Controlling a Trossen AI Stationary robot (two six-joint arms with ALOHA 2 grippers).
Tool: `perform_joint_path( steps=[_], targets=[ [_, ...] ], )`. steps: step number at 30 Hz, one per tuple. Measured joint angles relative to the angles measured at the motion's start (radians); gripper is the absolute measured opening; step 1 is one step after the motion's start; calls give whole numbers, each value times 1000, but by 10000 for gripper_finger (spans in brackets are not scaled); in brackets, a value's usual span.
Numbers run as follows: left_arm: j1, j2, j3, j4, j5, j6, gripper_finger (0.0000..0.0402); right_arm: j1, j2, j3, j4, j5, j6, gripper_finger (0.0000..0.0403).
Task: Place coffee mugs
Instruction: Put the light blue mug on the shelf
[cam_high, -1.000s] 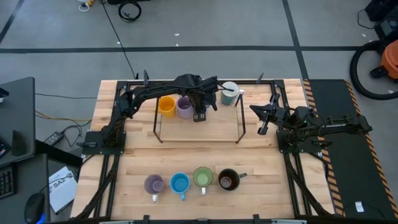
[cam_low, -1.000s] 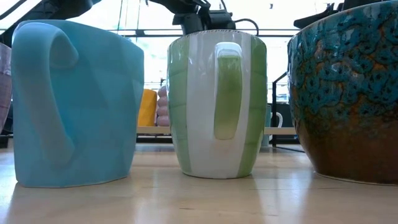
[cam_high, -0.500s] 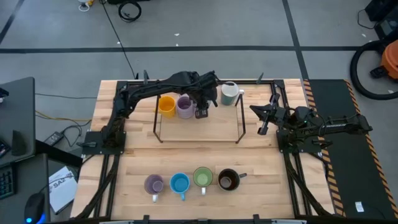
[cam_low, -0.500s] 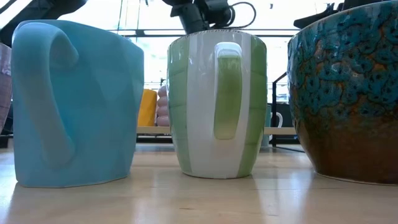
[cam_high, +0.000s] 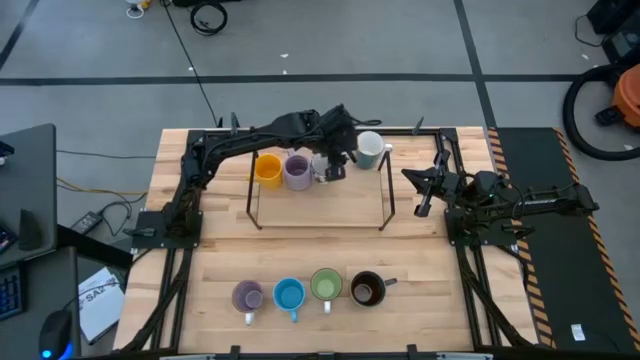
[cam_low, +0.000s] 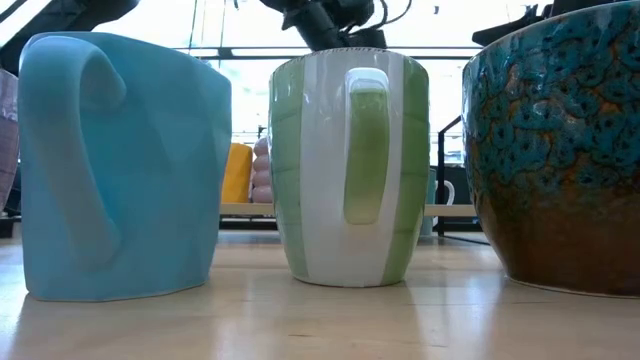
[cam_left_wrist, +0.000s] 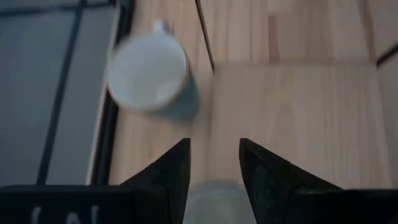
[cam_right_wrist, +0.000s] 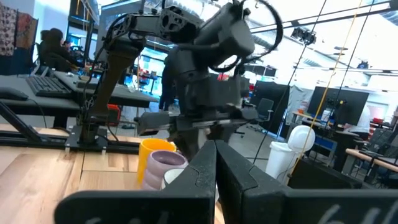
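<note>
My left gripper should move out of the way first, because it is open and crowds the space (cam_high: 359, 173) beside the pale mug. My right gripper should reach for that mug (cam_high: 369, 147) after that.
My left gripper (cam_high: 333, 165) reaches over the raised shelf (cam_high: 355, 195) at the far middle of the table, open above a white mug (cam_high: 321, 168) next to the purple mug (cam_high: 296, 172) and the orange mug (cam_high: 267, 168). The pale white-blue mug (cam_high: 369, 150) stands on the table behind the shelf's right end; the left wrist view shows it too (cam_left_wrist: 151, 73). Lavender (cam_high: 248, 296), bright blue (cam_high: 289, 295), green (cam_high: 325, 286) and dark brown (cam_high: 367, 289) mugs stand in a row at the near edge. My right gripper (cam_high: 421, 196) waits shut at the right. My left gripper has its two fingers open and clear above the white mug (cam_left_wrist: 214, 202), coming from above and slanting toward the far edge. The fingers are not on the mug. The mug rests on the shelf.
The shelf stands on thin black legs (cam_high: 386, 205), with bare wood between the white mug and the pale mug. In the low view the blue mug (cam_low: 120, 165), green mug (cam_low: 345, 165) and dark mug (cam_low: 555, 150) fill the foreground. Open tabletop (cam_high: 320, 245) lies between shelf and row.
My left gripper has moved toward the table's far edge and slightly right, from the shelf's near side into line with the orange and purple mugs, tipping as it went. The white mug has stayed on the shelf. The right arm has kept still.
</note>
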Motion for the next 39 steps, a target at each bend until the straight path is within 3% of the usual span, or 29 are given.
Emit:
perform_joint_path(
  steps=[14, 20, 26, 33, 39],
  targets=[
    [23, 94, 0, 275, 16, 31, 143, -1, 0, 0, -1, 9, -7, 9],
    [10, 97, -1, 244, 112, 29, 139, -1, 0, 0, -16, 31, -14, 9],
    [-44, 32, 1, 76, 102, 22, 115, 0, 0, 0, -40, 98, -16, 9],
    [-175, -73, 0, -123, 3, -8, 92, 3, 0, 0, -54, 142, -29, 9],
    [-293, -138, -90, -126, -106, -83, 82, 3, 0, 0, -17, 86, -24, 9]
  ],
)
